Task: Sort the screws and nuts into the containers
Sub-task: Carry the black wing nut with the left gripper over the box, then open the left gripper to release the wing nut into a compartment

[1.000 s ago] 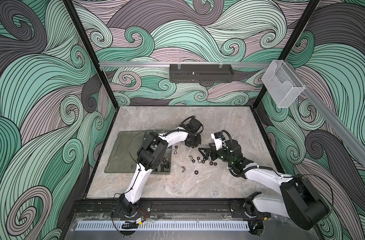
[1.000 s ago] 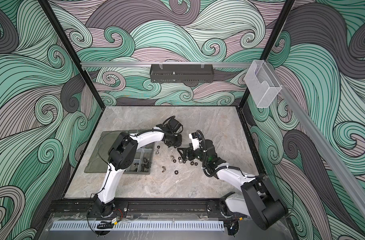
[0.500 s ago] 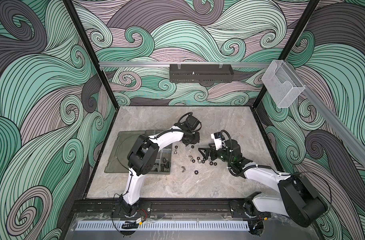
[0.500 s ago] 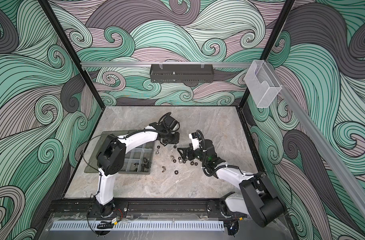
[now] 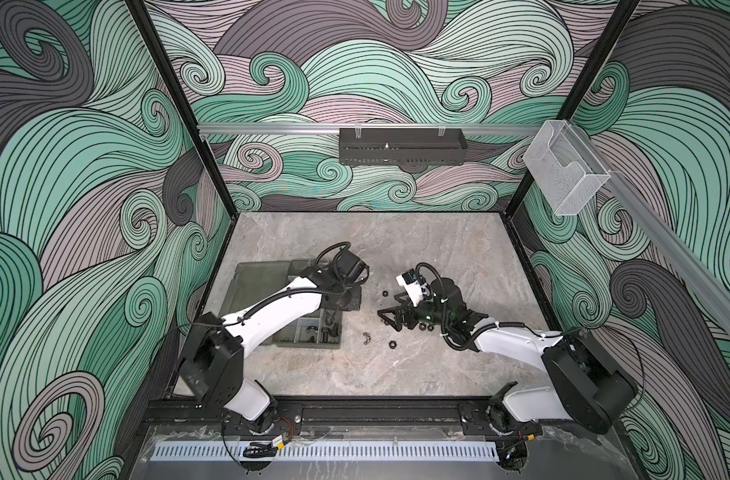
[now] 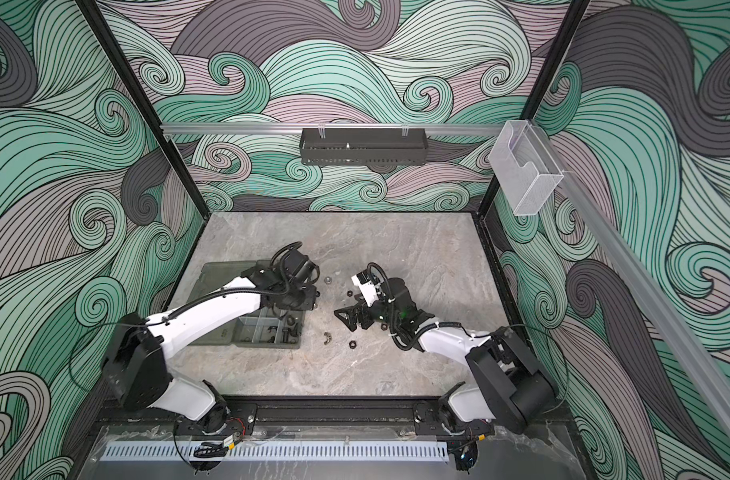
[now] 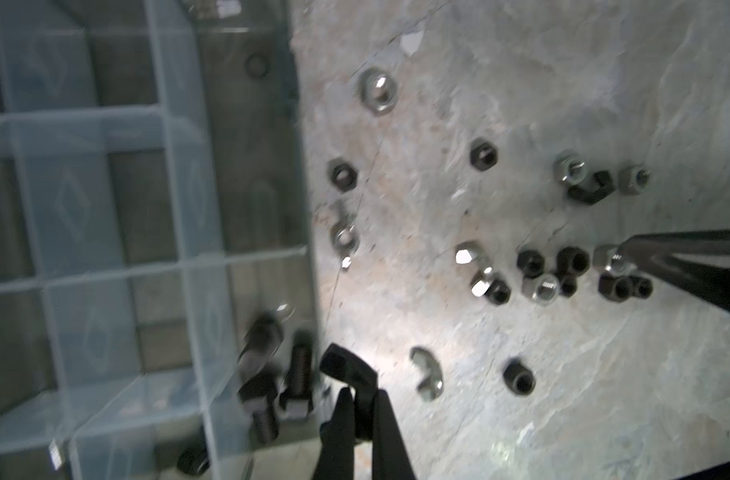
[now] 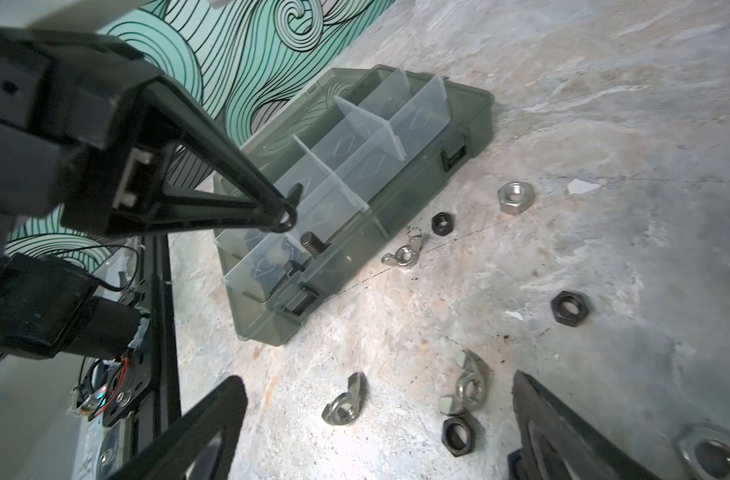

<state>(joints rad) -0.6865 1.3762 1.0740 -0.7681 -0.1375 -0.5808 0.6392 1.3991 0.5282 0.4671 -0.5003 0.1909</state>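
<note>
My right gripper is crowding the loose nuts, so I should pull it back before my left gripper picks up the black winged nut beside the silver nut.
The grey-green box of containers lies open on the left of the table. Black screws rest in its near corner compartment. My left gripper hangs over that compartment, shut on a small black fastener; screw or nut, I cannot tell. Loose nuts, black, silver and winged, are scattered on the table beside the box. My right gripper stands open low over them, with a winged nut between its fingers, untouched.
A black perforated tray hangs on the back wall and a clear holder on the right rail. The box's lid lies flat to the left. A black rail runs along the table's front edge.
My left gripper has swung left from the nut pile to above the box, staying shut. The right arm has shifted left towards the box.
</note>
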